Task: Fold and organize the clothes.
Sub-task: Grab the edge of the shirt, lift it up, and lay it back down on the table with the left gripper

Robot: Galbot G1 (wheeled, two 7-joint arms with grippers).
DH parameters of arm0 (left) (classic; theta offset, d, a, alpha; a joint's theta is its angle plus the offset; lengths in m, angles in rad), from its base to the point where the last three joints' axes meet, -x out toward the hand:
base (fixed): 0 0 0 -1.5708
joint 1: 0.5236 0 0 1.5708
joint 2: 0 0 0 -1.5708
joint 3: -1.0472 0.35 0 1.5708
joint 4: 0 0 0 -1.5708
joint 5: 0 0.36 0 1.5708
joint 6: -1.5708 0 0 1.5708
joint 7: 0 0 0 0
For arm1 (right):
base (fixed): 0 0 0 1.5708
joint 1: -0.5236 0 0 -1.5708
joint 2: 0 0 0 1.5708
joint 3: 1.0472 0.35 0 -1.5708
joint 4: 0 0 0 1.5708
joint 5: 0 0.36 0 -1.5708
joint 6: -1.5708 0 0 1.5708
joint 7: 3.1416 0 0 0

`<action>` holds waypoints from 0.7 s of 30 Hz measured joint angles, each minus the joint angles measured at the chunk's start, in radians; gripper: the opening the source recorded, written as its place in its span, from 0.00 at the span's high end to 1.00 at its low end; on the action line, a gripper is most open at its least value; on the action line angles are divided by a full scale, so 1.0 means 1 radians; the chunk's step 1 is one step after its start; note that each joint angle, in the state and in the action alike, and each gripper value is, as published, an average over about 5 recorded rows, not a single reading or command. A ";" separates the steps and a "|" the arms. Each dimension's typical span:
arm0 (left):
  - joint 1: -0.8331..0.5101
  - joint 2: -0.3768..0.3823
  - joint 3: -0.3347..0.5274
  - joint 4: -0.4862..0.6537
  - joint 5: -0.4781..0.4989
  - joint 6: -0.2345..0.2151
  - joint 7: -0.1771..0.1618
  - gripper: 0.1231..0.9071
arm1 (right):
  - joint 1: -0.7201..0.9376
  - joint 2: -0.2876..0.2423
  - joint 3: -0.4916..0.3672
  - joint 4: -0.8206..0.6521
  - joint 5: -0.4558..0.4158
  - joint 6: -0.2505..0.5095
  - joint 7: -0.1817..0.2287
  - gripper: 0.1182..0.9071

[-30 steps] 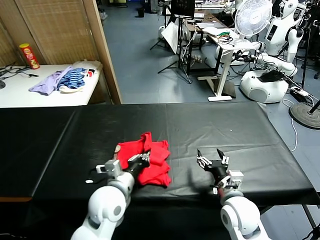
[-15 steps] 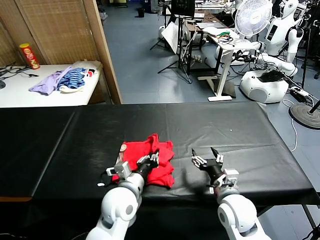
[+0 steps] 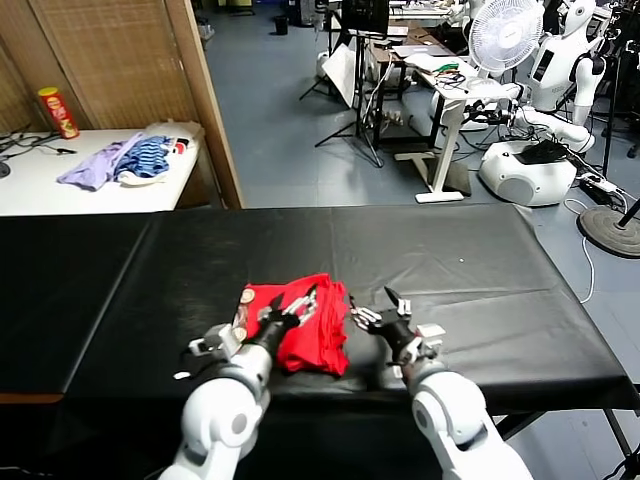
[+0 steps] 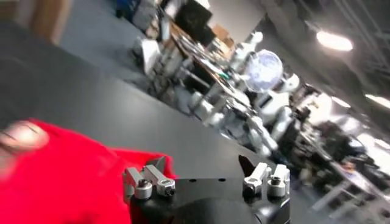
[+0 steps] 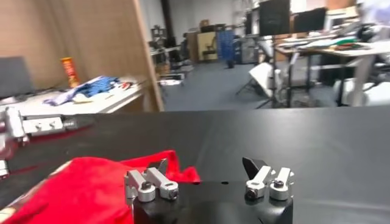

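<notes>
Next, my left gripper grabs the patch end point(image 3: 241, 318) and flips the shirt over, because the folded red T-shirt lies plain side up point(image 3: 322, 338) and its patch is mostly hidden.
The clothes are one red T-shirt point(image 3: 312, 330) lying folded in a bundle on the black table point(image 3: 460, 270), near its front edge. A brown-and-white patch point(image 3: 244, 297) shows at the shirt's left end. My left gripper point(image 3: 295, 305) hovers open over the top of the shirt, holding nothing. In the left wrist view the red cloth point(image 4: 61, 179) lies under one side of the open left gripper point(image 4: 203, 164). My right gripper point(image 3: 375, 308) is open just right of the shirt's edge. The right wrist view shows the shirt point(image 5: 91, 182) beside the open right gripper point(image 5: 207, 164).
A white side table point(image 3: 60, 190) at back left carries a heap of lilac and blue-striped garments point(image 3: 120, 160) and a red can point(image 3: 58, 110). A wooden partition point(image 3: 205, 100) stands behind. Beyond the black table are a fan point(image 3: 505, 35), stands and other robots point(image 3: 530, 150).
My left gripper went from shut on the red shirt to open, after carrying it a little rightward. The right gripper slid left, up to the shirt's edge.
</notes>
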 joint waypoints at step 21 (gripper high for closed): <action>0.024 0.038 -0.176 0.120 -0.131 -0.040 0.042 0.14 | 0.015 0.039 -0.069 -0.045 -0.104 0.050 0.101 0.14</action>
